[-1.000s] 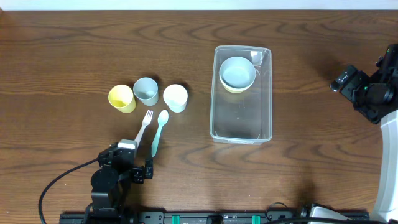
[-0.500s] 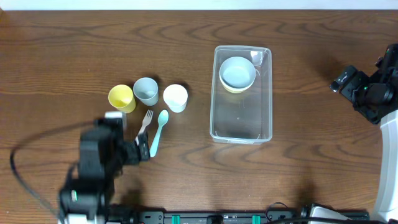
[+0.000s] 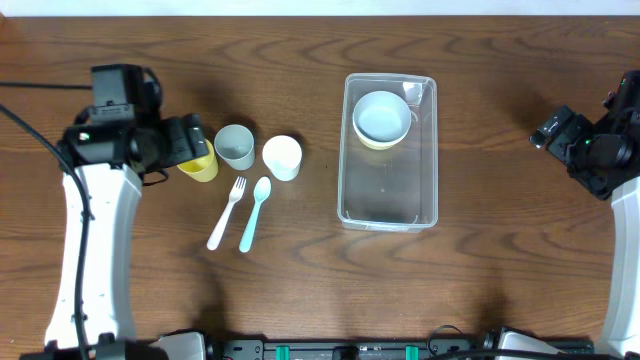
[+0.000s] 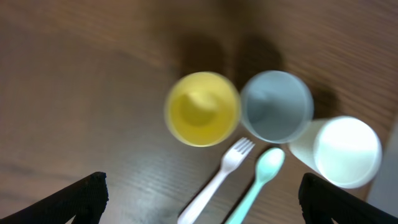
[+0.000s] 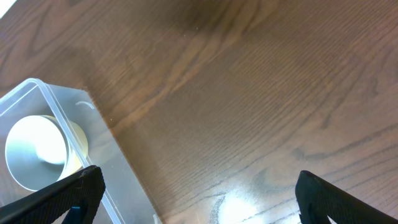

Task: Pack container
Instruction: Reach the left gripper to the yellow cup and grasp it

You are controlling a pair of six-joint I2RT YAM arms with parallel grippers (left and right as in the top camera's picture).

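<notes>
I should pick up the yellow cup (image 3: 200,166) with my left gripper and put it next to the stacked bowls, because the cups (image 3: 236,148) stand across the container from my right gripper.
The clear container (image 3: 390,205) stands right of centre and holds stacked bowls (image 3: 383,118) at its far end; it also shows in the right wrist view (image 5: 93,162). A yellow cup (image 3: 200,165), grey cup (image 3: 236,146) and white cup (image 3: 282,157) stand in a row at left, with a white fork (image 3: 226,213) and teal spoon (image 3: 254,212) in front. My left gripper (image 3: 190,140) is open and empty above the yellow cup (image 4: 202,109). My right gripper (image 3: 552,130) is open and empty, right of the container.
The left wrist view also shows the grey cup (image 4: 277,106), white cup (image 4: 342,151), fork (image 4: 217,180) and spoon (image 4: 258,180). Bare wooden table (image 3: 500,250) lies between the container and the right arm.
My left arm swung up from the table's front edge to the far left and now hangs over the yellow cup. The right arm and all objects stayed still.
</notes>
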